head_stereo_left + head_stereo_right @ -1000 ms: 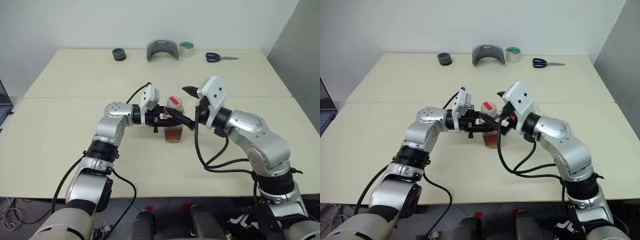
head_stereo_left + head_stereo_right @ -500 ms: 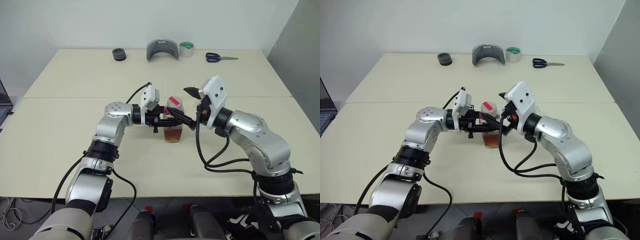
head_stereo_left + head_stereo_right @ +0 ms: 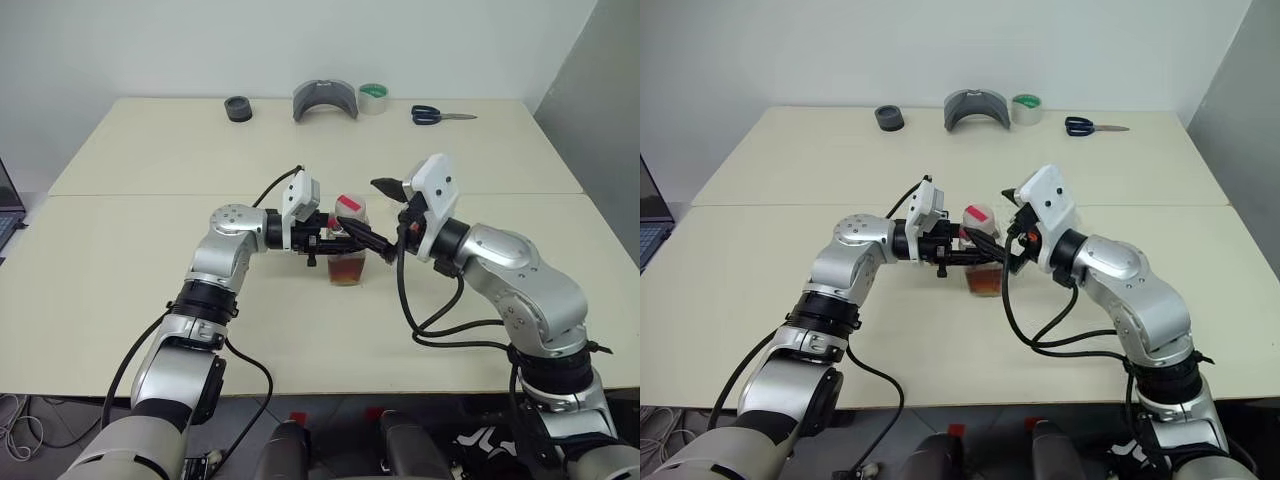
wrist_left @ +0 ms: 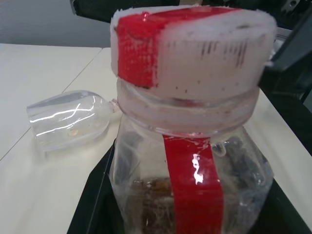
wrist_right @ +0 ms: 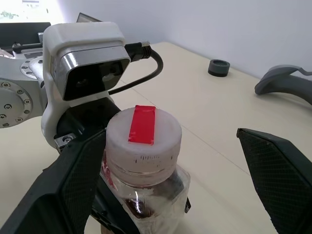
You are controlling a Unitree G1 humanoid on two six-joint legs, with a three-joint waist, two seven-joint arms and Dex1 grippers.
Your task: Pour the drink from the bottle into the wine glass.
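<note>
The white cap (image 3: 350,206) will come off in one piece when I lift it away, because a clear ring of neck (image 5: 142,179) shows below the cap.
The bottle (image 3: 347,245), clear plastic with a red strip and a red-and-white cap (image 5: 143,134), stands upright at the middle of the table, and the reddish-brown drink (image 3: 347,268) fills its lower part. My left gripper (image 3: 345,238) reaches in from the left and is shut on the bottle's body. My right gripper (image 5: 168,139) hangs open at cap height, one finger on each side of the cap and neither touching it. In the left wrist view the wine glass (image 4: 68,119) appears to lie on its side on the table beyond the bottle.
Along the far edge of the table sit a black roll (image 3: 238,108), a grey curved piece (image 3: 325,99), a roll of tape (image 3: 373,97) and scissors (image 3: 440,115). A laptop's edge (image 3: 5,205) shows at the far left.
</note>
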